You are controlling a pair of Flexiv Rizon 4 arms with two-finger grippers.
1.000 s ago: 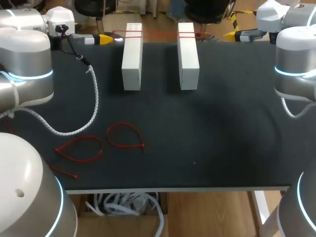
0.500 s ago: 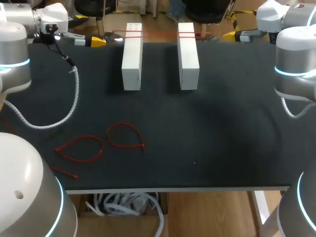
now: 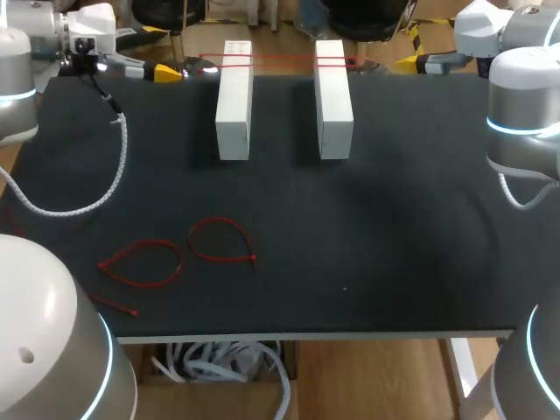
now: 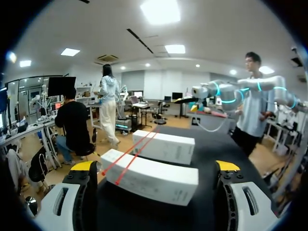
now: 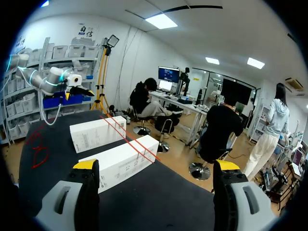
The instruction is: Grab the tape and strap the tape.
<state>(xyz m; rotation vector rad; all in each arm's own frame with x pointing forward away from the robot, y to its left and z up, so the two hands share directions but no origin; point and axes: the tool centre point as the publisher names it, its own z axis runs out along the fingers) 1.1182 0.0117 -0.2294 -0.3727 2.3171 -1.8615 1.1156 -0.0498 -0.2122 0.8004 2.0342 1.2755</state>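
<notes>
The parallel red ties have a gap (image 3: 284, 60) between them. The nearer tie (image 3: 284, 66) will come away by itself when I lift it, and the other will stay across the boxes.
Two long white boxes (image 3: 234, 96) (image 3: 333, 96) lie side by side at the back of the black table. Two thin red ties (image 3: 280, 59) are stretched across their far ends. My left gripper (image 3: 163, 59) stands open at the back left corner, apart from the boxes. In the left wrist view the left gripper (image 4: 155, 166) holds nothing, and the near box (image 4: 149, 179) and the red ties (image 4: 130, 156) lie ahead of it. My right gripper (image 3: 409, 52) is open at the back right. In its own view the right gripper (image 5: 156, 165) is empty, facing the boxes (image 5: 120, 163) and the ties (image 5: 130, 139).
Two loose red tie loops (image 3: 144, 261) (image 3: 220, 241) lie at the front left of the table, and a third tie (image 3: 114, 304) shows near the front edge. A white spiral-wrapped cable (image 3: 87, 197) hangs from my left arm over the table's left side.
My left arm has drawn back to the left, away from the boxes, and its cable has swung left with it. The right arm, boxes and ties have not moved.
</notes>
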